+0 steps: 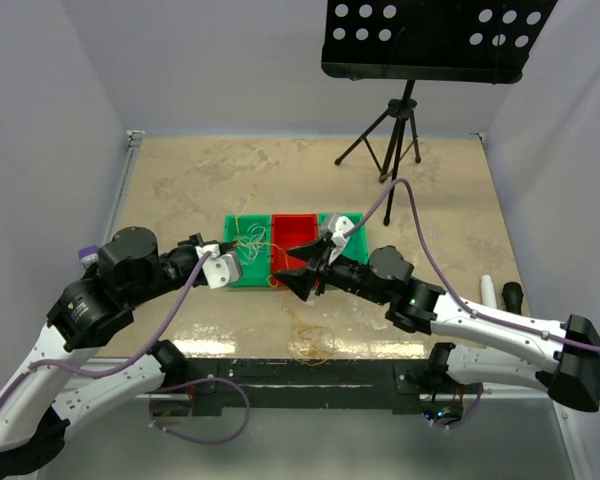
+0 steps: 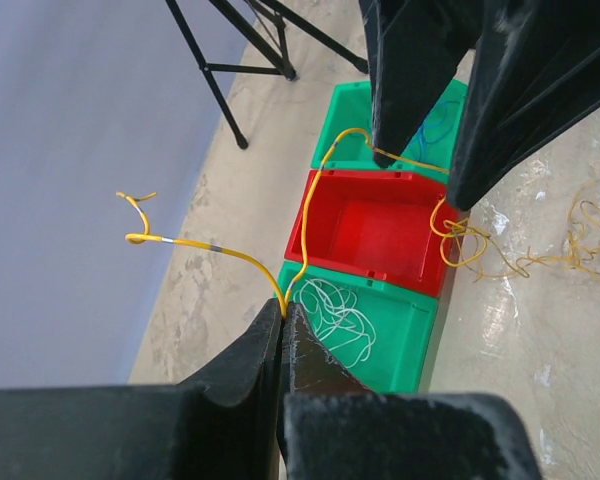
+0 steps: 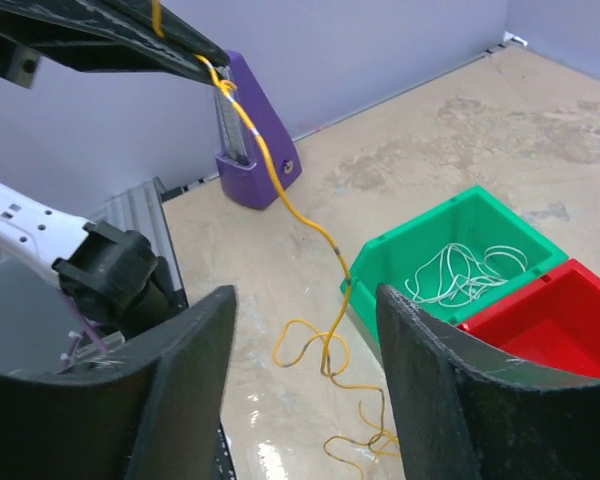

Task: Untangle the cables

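I should hold the yellow cable with my right gripper while my left gripper pulls at the loops (image 3: 326, 358), because the cable runs into a tangle (image 1: 312, 344) below my right gripper.
My left gripper (image 2: 283, 312) is shut on a yellow cable (image 2: 310, 200), pinched at the very fingertips. From there the cable rises over the red bin (image 2: 365, 228) and passes between the fingers of my right gripper (image 2: 425, 180), then joins a yellow tangle (image 2: 580, 240) on the table. My right gripper (image 3: 305, 300) stands open, with the yellow cable (image 3: 280, 190) hanging between its fingers and touching neither. That cable drops from the left gripper (image 3: 218, 58) past a green bin's corner into loops (image 3: 320, 350). Whitish cables (image 3: 465, 275) lie in this green bin (image 3: 400, 250). A pale blue cable (image 2: 435, 125) lies in the far green bin.
Three bins stand in a row mid-table: green (image 1: 245, 268), red (image 1: 293, 232), green (image 1: 348, 228). A black tripod (image 1: 395, 130) with a perforated plate stands at the back. A purple stand (image 3: 255, 140) sits by the wall. The yellow tangle (image 1: 315, 340) lies near the front edge.
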Robot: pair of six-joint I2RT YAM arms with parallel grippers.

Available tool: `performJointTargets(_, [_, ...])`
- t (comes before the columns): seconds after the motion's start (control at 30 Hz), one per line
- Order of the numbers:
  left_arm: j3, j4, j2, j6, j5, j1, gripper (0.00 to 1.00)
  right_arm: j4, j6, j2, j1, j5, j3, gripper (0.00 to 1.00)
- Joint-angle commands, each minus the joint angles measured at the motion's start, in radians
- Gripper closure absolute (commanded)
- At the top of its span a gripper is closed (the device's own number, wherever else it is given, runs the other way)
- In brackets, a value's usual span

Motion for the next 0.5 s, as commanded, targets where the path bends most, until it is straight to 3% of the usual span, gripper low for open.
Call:
performJointTargets(0.0, [0.056, 0.005, 0.005, 0.007, 0.031, 0.004, 1.0, 0.026, -0.043, 0.079, 0.002, 0.035, 0.087, 0.47])
performJointTargets(0.17, [0.082, -0.001, 0.011, -0.002, 0.059, 0.003, 1.0, 0.008, -0.039, 0.099, 0.002, 0.061, 0.14, 1.0])
performJointTargets(0.2, [0.083, -0.003, 0.012, -0.007, 0.064, 0.003, 1.0, 0.002, -0.038, 0.079, 0.002, 0.101, 0.147, 1.0])
performJointTargets(0.23, [0.076, -0.005, 0.012, -0.009, 0.068, 0.004, 0.94, -0.006, -0.037, 0.064, 0.002, 0.109, 0.153, 1.0])
performJointTargets(0.33, [0.025, 0.014, 0.0, -0.038, 0.056, 0.004, 0.24, -0.03, -0.029, 0.006, 0.002, 0.144, 0.179, 1.0])
performJointTargets(0.37, [0.0, 0.023, -0.008, -0.056, 0.053, 0.004, 0.1, -0.043, -0.031, -0.007, 0.002, 0.146, 0.193, 1.0])
performJointTargets(0.43, [-0.052, 0.051, -0.026, -0.102, 0.067, 0.004, 0.0, -0.064, -0.026, -0.027, 0.002, 0.143, 0.224, 1.0])
performJointTargets(0.47, [-0.075, 0.067, -0.037, -0.13, 0.09, 0.004, 0.0, -0.072, -0.022, -0.031, 0.002, 0.139, 0.241, 1.0])
